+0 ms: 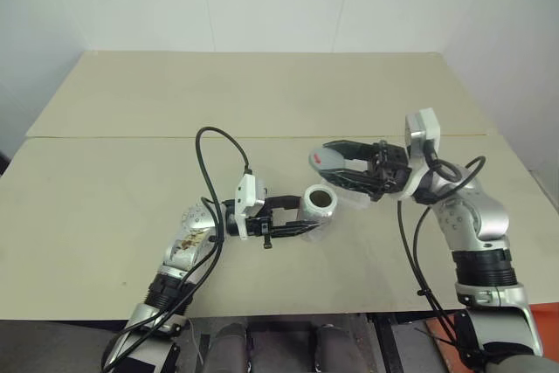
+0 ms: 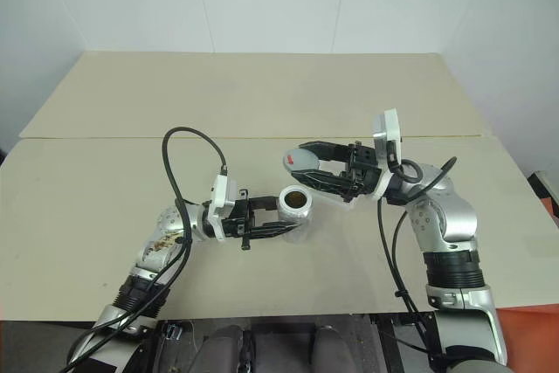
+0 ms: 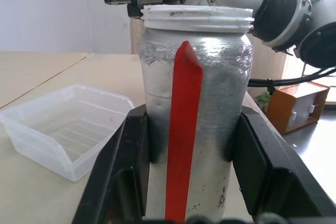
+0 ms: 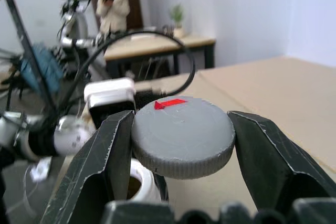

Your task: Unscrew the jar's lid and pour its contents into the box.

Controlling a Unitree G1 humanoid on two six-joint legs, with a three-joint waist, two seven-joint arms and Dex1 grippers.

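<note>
My right gripper should keep moving away from the box and let go of the grey lid onto the open table point(image 1: 389, 226), as the lid is free of the jar's white rim point(image 1: 320, 188).
My left gripper point(image 1: 307, 217) is shut on the silvery-grey jar point(image 1: 320, 205), which is held above the table with its mouth open and tilted up toward my head. In the left wrist view the jar point(image 3: 194, 114) shows a red stripe and a bare white threaded rim, with a black finger point(image 3: 128, 156) on each side. My right gripper point(image 1: 325, 164) is shut on the grey lid point(image 4: 182, 135), which has a red mark and hangs just above and beside the jar's mouth. The jar's inside looks dark brownish, and I cannot make out the contents. The clear box point(image 3: 31, 124) sits on the table under my right gripper.
The beige table point(image 1: 131, 172) has a seam running across its middle. Black cables loop off both wrists. Off the table, an orange box point(image 3: 299, 111) stands on the floor. A person point(image 4: 113, 3) stands in the background beside another robot and a desk.
</note>
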